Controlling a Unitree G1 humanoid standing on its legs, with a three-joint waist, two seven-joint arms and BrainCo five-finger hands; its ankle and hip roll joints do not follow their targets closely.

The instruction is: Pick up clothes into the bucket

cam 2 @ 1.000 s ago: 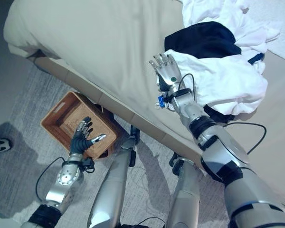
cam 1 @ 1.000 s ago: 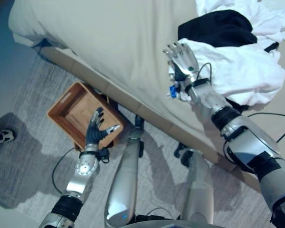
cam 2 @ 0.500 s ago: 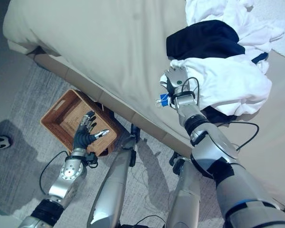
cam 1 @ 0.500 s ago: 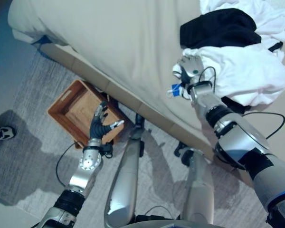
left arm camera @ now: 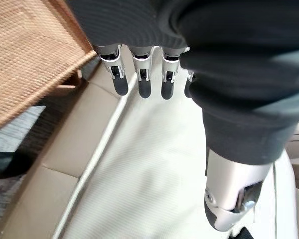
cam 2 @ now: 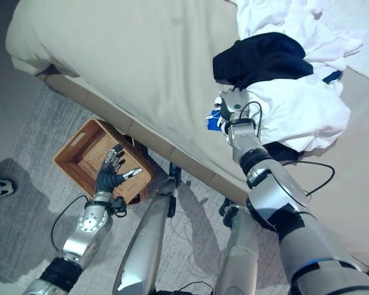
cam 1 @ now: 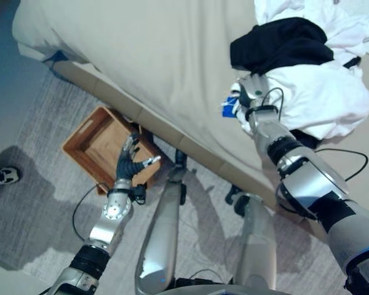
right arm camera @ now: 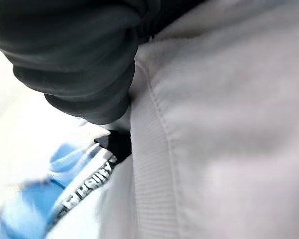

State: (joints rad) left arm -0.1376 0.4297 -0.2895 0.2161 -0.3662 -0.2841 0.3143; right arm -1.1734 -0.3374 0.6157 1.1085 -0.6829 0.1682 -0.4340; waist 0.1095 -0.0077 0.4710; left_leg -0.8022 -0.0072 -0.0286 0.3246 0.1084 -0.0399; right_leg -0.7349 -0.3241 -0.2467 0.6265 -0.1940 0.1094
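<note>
I should expect more black cloth hidden under the white garment (cam 1: 332,101) when I lift it, because black cloth peeks out (cam 1: 307,139) from under it.
A pile of clothes lies on the bed: a white garment (cam 1: 323,98) on top of a black garment (cam 1: 283,43) and more white cloth behind. My right hand (cam 1: 251,92) is pushed into the near edge of the white garment, just below the black one. White cloth (right arm camera: 229,124) lies right against it in the right wrist view. The brown woven basket (cam 1: 80,130) stands on the floor beside the bed. My left hand (cam 1: 128,166) hovers open over the basket's near corner, its fingers (left arm camera: 139,74) straight.
The beige bed (cam 1: 154,55) runs across the scene, its padded frame edge (cam 1: 172,132) between the basket and the clothes. Grey carpet (cam 1: 43,209) surrounds the basket. A person's shoe (cam 1: 3,176) shows at the far left.
My right hand was spread flat above the bed beside the pile; it has since moved right and down into the white garment's edge. The left hand has barely shifted.
</note>
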